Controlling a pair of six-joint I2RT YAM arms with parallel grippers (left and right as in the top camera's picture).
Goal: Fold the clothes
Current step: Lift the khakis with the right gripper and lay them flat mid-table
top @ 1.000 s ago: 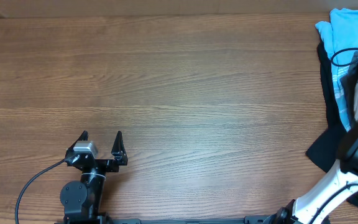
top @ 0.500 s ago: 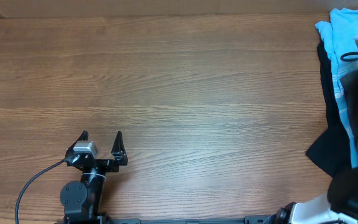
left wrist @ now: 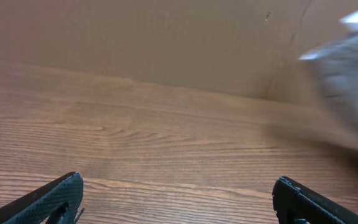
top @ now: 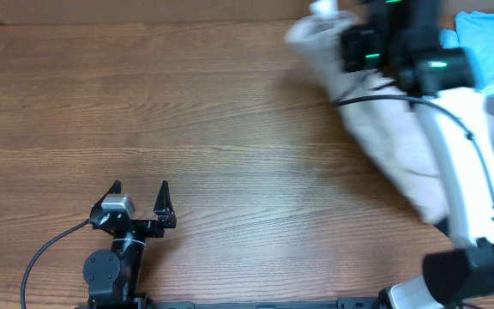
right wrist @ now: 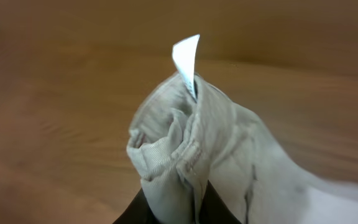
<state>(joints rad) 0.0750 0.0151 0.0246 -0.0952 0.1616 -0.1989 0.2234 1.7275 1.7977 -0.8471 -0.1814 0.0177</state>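
I continue to pull the shorts toward my left gripper with my right gripper until they lie spread out. My right gripper holds the shorts' edge [right wrist: 194, 96] by the label, and the wood [top: 200, 129] is clear.
The clothes, a pair of light beige shorts [top: 384, 137], hang blurred from the back of the table down toward the right edge. My right gripper [top: 328, 30] is shut on a bunched edge of them near a small white label [top: 320, 9]. In the right wrist view the gathered fabric [right wrist: 222, 143] rises from between the dark fingers [right wrist: 135, 211], with the label [right wrist: 187, 56] sticking up on top; the gripper [right wrist: 174, 205] is pinched on the cloth. My left gripper [top: 140, 189] stands open at the front left, far from the shorts, its jaws wide over bare wood [left wrist: 178, 186]. The shorts show as a pale blur [left wrist: 347, 81] at the right of the left wrist view.
A light blue garment [top: 487, 43] lies at the back right corner. A brown cardboard wall [left wrist: 166, 43] stands behind the wooden table [top: 187, 112]. The white right arm [top: 466, 172] reaches across the right side.
My right arm has swung from the right edge to the back of the table, pulling the beige shorts out of the pile and leftward. The left arm has not moved.
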